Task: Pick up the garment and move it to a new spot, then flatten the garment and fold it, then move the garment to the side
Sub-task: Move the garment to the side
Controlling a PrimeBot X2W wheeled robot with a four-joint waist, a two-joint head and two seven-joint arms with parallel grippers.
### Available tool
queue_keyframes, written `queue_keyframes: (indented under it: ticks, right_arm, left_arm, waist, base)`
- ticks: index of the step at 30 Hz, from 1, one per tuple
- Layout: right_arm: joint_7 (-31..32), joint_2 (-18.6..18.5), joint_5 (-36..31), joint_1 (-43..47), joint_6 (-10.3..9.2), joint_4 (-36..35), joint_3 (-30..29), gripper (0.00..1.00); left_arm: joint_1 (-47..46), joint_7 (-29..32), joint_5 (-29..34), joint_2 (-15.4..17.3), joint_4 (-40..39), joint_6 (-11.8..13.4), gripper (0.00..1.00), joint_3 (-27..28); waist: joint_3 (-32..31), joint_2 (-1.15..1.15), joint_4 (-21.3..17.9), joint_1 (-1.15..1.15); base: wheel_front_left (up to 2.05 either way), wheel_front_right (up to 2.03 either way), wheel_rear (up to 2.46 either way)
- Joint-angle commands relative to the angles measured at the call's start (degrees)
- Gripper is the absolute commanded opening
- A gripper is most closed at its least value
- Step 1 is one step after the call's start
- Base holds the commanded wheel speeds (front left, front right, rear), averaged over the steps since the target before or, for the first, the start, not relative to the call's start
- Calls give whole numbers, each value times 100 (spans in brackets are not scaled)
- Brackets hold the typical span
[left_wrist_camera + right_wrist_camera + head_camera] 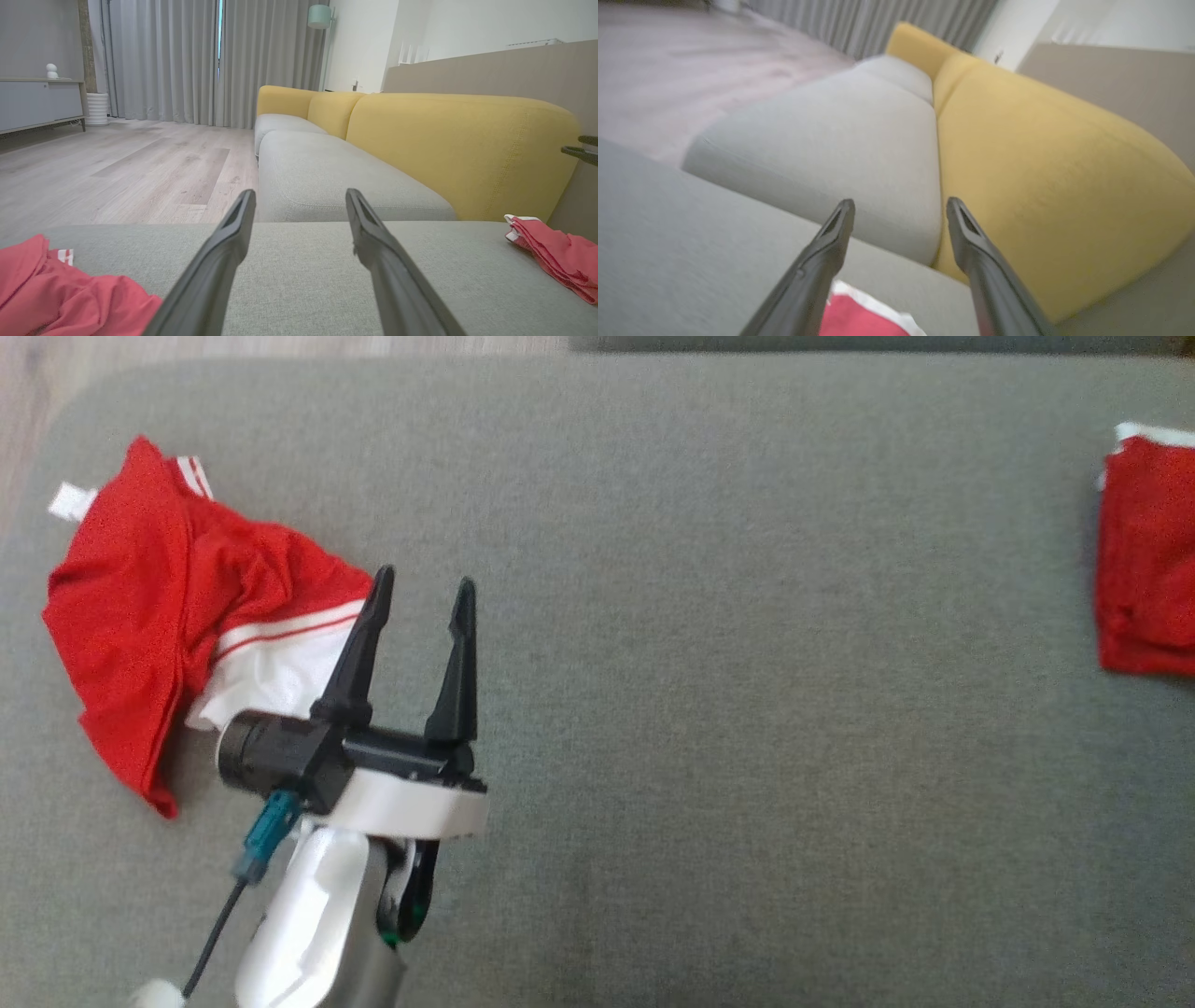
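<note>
The robot should expect another white hem hidden under the crumpled red garment (pixel 140 605), because white stripes (pixel 195 477) show past the garment's far edge.
A crumpled red garment (pixel 140 607) with white trim lies at the left of the grey cushion (pixel 747 709); the left wrist view has it at the lower left (pixel 70 298). My left gripper (pixel 425 581) stands open just to its right, nothing between its fingers (pixel 300 196). A second red garment (pixel 1148 560), folded flat, lies at the cushion's right edge (pixel 556 254). My right gripper (pixel 900 203) is open above that cloth, whose red and white edge (pixel 859 322) lies on the cushion below the fingers, apart from them.
Beyond the cushion's far edge sit a further grey seat (pixel 327 172) and a yellow backrest (pixel 458 144). Wooden floor (pixel 117 163) runs to the left, with curtains and a low cabinet behind. Two dark tips (pixel 581 150) poke in at the right edge.
</note>
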Motion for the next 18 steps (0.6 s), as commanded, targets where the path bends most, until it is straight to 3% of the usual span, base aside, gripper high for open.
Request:
queue_keyframes:
  ticks: [1,8,18]
  right_arm:
    - [-104,30,-42,78,37,-224,-55,100]
    - [-354,1297,-126,647,37,-1300,-1030,100]
    - [-401,3082,-683,2741,37,-3055,-2263,100]
  left_arm:
    - [1,-29,38,43,-176,16,100,236]
    - [406,-29,146,43,-284,28,100,598]
    - [969,-29,167,43,-441,-35,100,846]
  waist:
    - [-201,0,-78,0]
    - [-719,0,-238,0]
    - [-1101,0,-423,0]
  base:
    - [0,0,0]
    - [0,0,0]
    - [0,0,0]
